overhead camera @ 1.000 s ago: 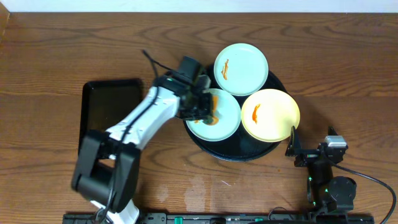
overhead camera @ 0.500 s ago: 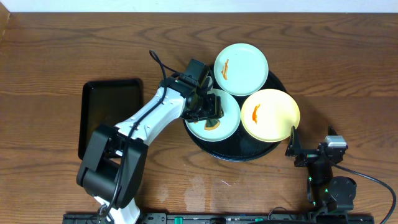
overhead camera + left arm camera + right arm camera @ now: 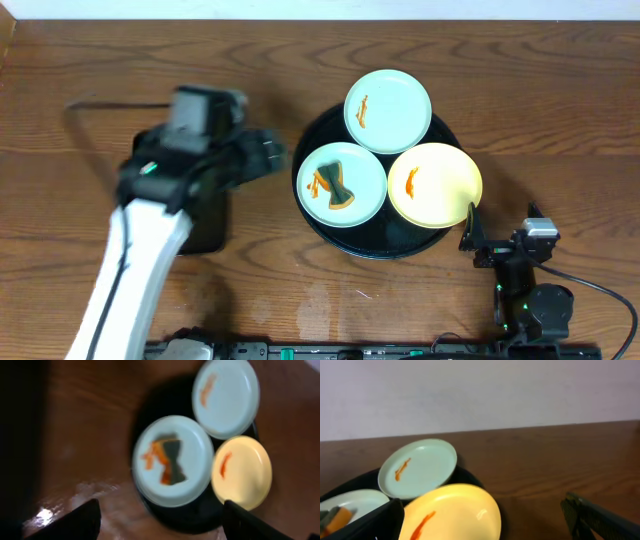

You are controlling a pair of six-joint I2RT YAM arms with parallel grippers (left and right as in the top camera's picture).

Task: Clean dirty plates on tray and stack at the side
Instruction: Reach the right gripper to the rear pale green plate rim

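The pale blue plate (image 3: pixel 363 187) under the sponge lies loose on the tray, so next my right gripper steadies the plate's rim (image 3: pixel 381 167) before my left gripper takes the sponge.
Three plates lie on the round black tray (image 3: pixel 322 226). The near-left pale blue plate (image 3: pixel 342 184) carries an orange smear and an orange and dark green sponge (image 3: pixel 340 188). The far pale blue plate (image 3: pixel 388 110) and the yellow plate (image 3: pixel 435 185) each show an orange streak. My left gripper (image 3: pixel 268 152) hangs blurred over the table left of the tray, open and empty; its wrist view looks down on the smeared plate (image 3: pixel 172 460) from between its fingers. My right gripper (image 3: pixel 475 240) stands open by the yellow plate's near-right rim, the yellow plate (image 3: pixel 455 510) lying low between its fingers.
A rectangular black tray (image 3: pixel 205 235) sits on the left of the wooden table, mostly covered by my left arm. The right arm's base (image 3: pixel 535 310) stands at the near right edge.
My left gripper has opened, left the sponge on the near-left plate and swung quickly left, away from the tray. The right arm has not moved.
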